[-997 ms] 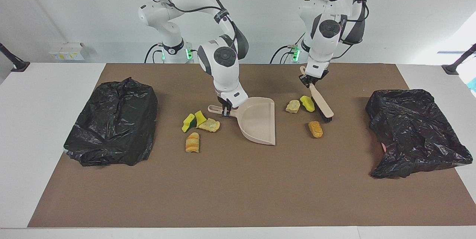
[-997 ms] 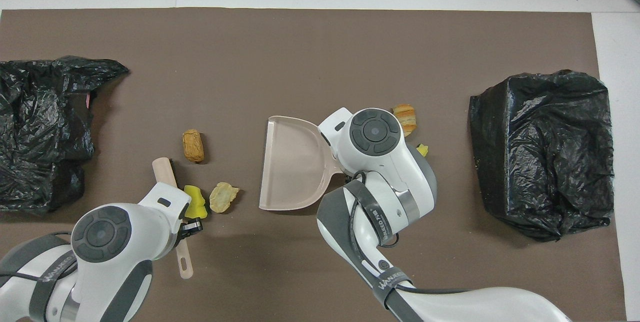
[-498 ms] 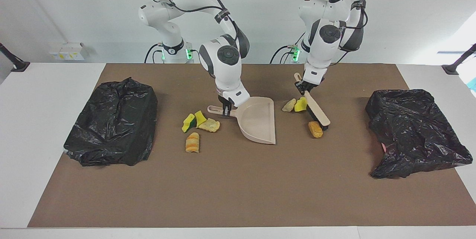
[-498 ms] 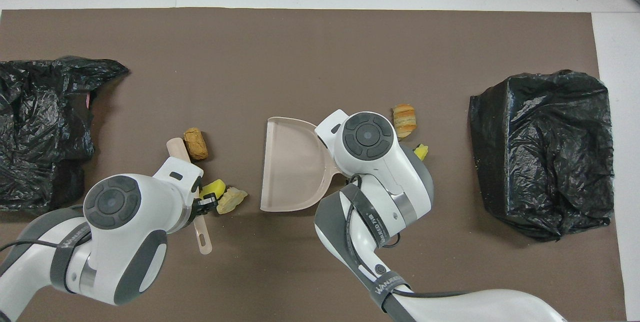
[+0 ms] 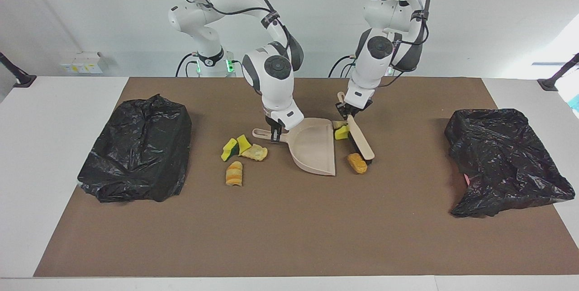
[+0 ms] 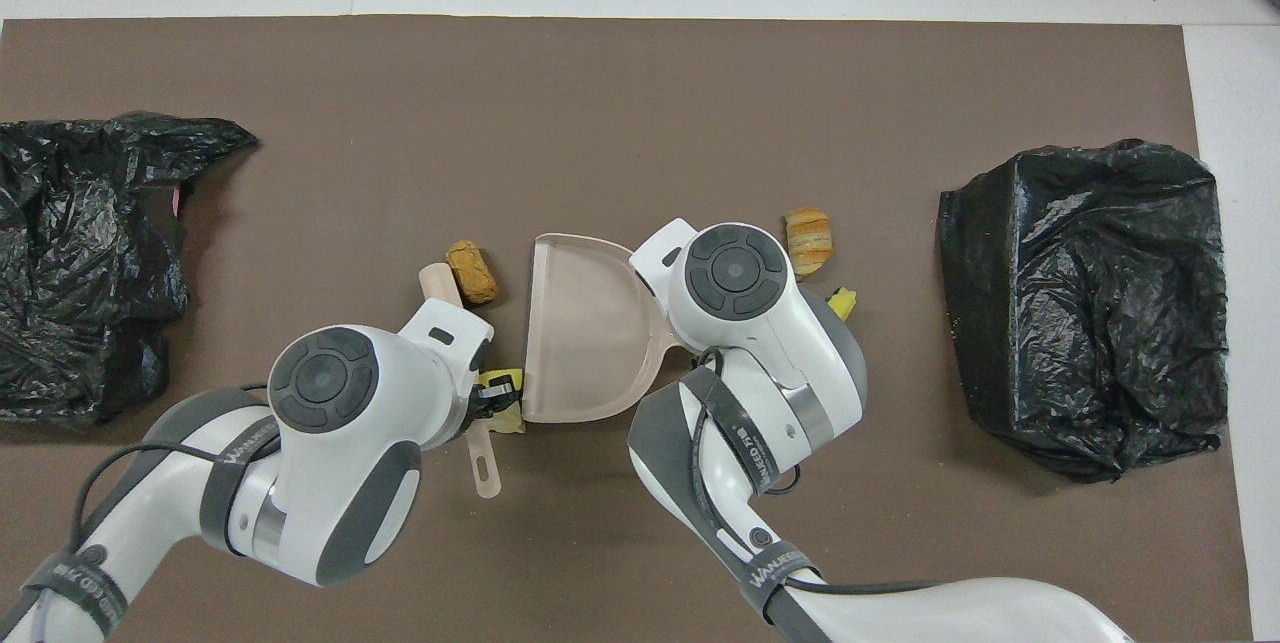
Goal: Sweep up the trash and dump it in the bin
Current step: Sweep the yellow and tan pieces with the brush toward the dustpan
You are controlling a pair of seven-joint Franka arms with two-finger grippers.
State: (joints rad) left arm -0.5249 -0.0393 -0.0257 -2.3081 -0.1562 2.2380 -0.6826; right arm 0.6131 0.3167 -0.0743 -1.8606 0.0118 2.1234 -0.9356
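Observation:
I should sweep the brush (image 5: 361,140) toward the dustpan next, because the brown bread piece is still outside it, between the brush and the dustpan's edge.
My right gripper (image 5: 274,133) is shut on the handle of the beige dustpan (image 5: 313,147), which lies flat on the mat; it also shows in the overhead view (image 6: 585,333). My left gripper (image 5: 348,112) is shut on the beige brush (image 5: 360,138). The brush presses a yellow sponge piece (image 5: 342,133) and a beige lump (image 5: 338,124) against the pan's open edge. An orange-brown chunk (image 5: 357,163) (image 6: 471,271) lies by the brush's tip. More trash lies beside the pan's handle: yellow-green sponge pieces (image 5: 231,148), a beige lump (image 5: 255,152) and a bread-like chunk (image 5: 234,173) (image 6: 808,241).
A black bag-lined bin (image 5: 138,148) (image 6: 1085,303) stands at the right arm's end of the table. Another black bag-lined bin (image 5: 502,159) (image 6: 80,253) stands at the left arm's end. A brown mat (image 5: 289,227) covers the table.
My left gripper has swept the brush toward the dustpan, pushing the yellow sponge and the beige lump up to the pan's edge and the orange-brown chunk nearer to it. The dustpan and right gripper have hardly moved.

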